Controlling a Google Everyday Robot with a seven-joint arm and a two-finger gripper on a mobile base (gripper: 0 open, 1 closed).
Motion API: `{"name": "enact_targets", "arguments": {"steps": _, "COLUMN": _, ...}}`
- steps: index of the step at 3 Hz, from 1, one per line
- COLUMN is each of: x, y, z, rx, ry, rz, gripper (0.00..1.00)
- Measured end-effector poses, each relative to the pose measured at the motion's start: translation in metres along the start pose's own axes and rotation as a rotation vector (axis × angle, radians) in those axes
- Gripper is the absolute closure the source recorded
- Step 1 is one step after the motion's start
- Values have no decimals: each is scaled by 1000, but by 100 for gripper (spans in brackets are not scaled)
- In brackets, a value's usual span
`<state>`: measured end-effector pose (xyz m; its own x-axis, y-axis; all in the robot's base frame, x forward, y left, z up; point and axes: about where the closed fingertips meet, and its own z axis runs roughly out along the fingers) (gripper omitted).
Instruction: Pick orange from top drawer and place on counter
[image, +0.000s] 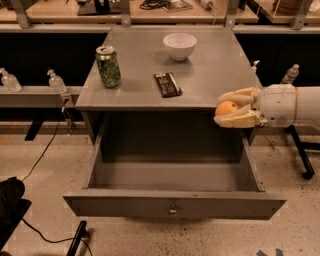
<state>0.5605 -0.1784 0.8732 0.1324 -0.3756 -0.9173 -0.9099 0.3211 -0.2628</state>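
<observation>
Next, I lift the orange clear and move it inward over the counter (212, 87) before my gripper opens, because the orange hangs at the same height as the counter's front edge (208, 109).
The orange (226, 107) is held between the two cream fingers of my gripper (225, 107), which reaches in from the right. The gripper is shut on the orange and holds it at the front right corner of the counter (200, 75), about level with the counter's front edge. The top drawer (172, 200) stands pulled wide open below, its grey inside showing nothing in it, with a small knob at the middle of its front panel.
On the counter stand a green can (108, 66) at the left, a white bowl (180, 46) at the back and a dark flat bar (167, 84) in the middle. Plastic bottles (56, 80) stand on shelves either side. A wooden workbench (150, 12) runs behind.
</observation>
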Motion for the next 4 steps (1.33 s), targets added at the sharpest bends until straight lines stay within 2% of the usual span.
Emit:
{"name": "enact_targets", "arguments": {"steps": 1, "x": 0, "y": 0, "z": 0, "rx": 0, "ry": 0, "rz": 0, "gripper": 100}}
{"name": "enact_targets", "arguments": {"steps": 2, "x": 10, "y": -8, "z": 10, "rx": -27, "ry": 20, "rz": 9, "gripper": 100}}
{"name": "enact_targets", "arguments": {"steps": 4, "x": 28, "y": -53, "z": 46, "rx": -58, "ry": 61, "rz": -8, "gripper": 100}}
